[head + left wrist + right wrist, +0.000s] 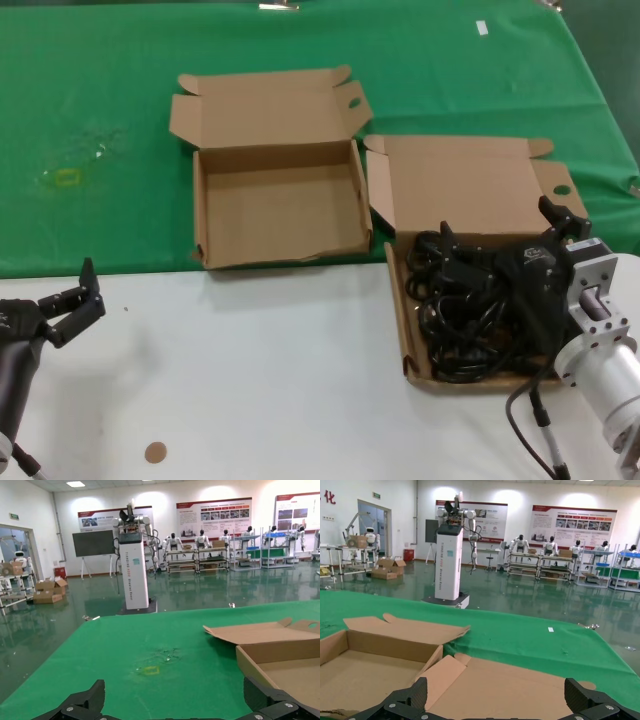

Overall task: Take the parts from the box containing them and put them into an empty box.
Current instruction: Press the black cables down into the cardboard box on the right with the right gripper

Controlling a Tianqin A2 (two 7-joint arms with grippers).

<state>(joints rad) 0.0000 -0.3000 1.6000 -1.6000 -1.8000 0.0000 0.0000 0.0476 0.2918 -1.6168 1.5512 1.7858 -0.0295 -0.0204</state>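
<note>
My gripper will bring the coiled black power cord (468, 318) free as a bundle when it lifts it, because the cord lies in gathered loops (440, 318), and other cords will stay behind.
The parts (465, 310), black cords with plugs, lie tangled in the low-walled box containing them (397, 300) at the right. Its wide lid flap (520, 685) lies open behind it. My right gripper (497, 222) hangs open just above the far part of the cords, with nothing between its fingers (417, 694). An empty box (280, 215) with taller walls stands to the left of the first box, on the green cloth; it also shows in the right wrist view (365, 670) and the left wrist view (280, 662). Over the white table at the front left, my left gripper (85, 298) stays open and empty.
Green cloth (100, 90) covers the far half of the table, with a yellow mark (68, 178) at the left. The near half is white tabletop (250, 370) with a small brown disc (154, 452). The two boxes stand almost side by side.
</note>
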